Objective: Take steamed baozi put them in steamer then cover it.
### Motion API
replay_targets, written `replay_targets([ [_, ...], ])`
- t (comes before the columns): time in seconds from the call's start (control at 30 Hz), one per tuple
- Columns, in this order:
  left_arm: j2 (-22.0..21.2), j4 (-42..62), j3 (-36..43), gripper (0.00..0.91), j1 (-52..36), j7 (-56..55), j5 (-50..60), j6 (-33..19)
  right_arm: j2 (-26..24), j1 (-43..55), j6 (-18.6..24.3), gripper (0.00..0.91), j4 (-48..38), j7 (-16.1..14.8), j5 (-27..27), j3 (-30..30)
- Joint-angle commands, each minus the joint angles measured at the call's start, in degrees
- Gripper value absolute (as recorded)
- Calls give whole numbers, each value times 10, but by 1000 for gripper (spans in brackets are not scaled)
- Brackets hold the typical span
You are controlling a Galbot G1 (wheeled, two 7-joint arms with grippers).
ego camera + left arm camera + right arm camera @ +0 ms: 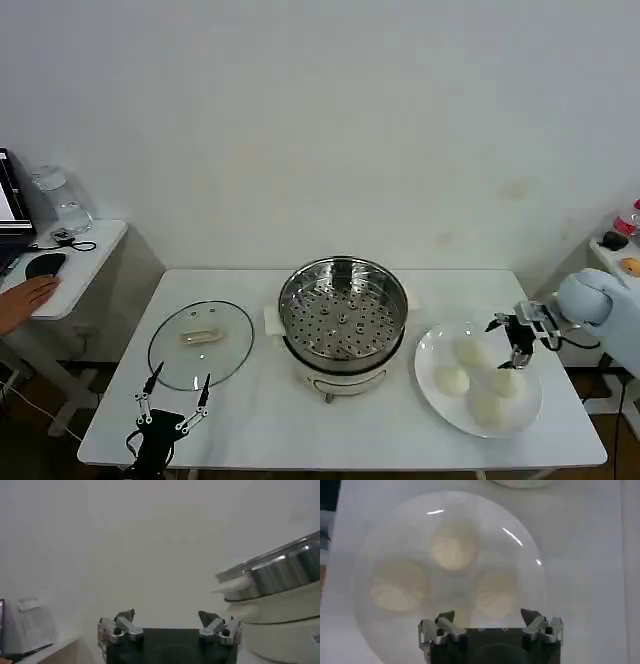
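Note:
The off-white baozi will come away by itself when the robot lifts it, and its neighbours will stay where they are, because clear gaps separate the baozi on the plate.
The steamer, a shiny steel pot with a bare perforated tray, stands mid-table on its white base; its side also appears in the left wrist view. The cover, a glass lid with a pale handle, lies flat on the table to the steamer's left. Several steamed baozi rest on a white plate to the right. My right gripper hovers open over the plate's far-right side, holding nothing. Open and empty, my left gripper sits near the front edge, below the cover.
A white handle sticks out from the steamer's left side. A low side table with a bottle and a mouse stands off to the left. A shelf with small items is at the far right.

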Motion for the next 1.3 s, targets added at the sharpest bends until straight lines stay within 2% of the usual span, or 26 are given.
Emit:
replay_targets([
  [0.03, 1, 1, -2, 907, -2, -1, -2, 0, 56, 38, -2, 907, -45, -7, -1, -44],
  [0.27, 5, 5, -5, 907, -5, -1, -7, 1, 55, 36, -7, 907, -38, -14, -3, -63],
  [0.6, 5, 10, -6, 907, -6, -1, -9, 0, 72, 17, -4, 907, -65, -14, -20, -61],
  [1.13, 3, 5, -8, 907, -3, -2, -9, 0, 70, 3, 3, 907, -76, -8, -31, -52],
  [1.2, 3, 5, -8, 907, -1, -2, -10, -1, 69, 3, 5, 786, -76, -3, -30, -50],
  [1.3, 3, 5, -9, 907, 0, -2, -10, -3, 68, -1, 5, 756, -74, -1, -29, -49],
])
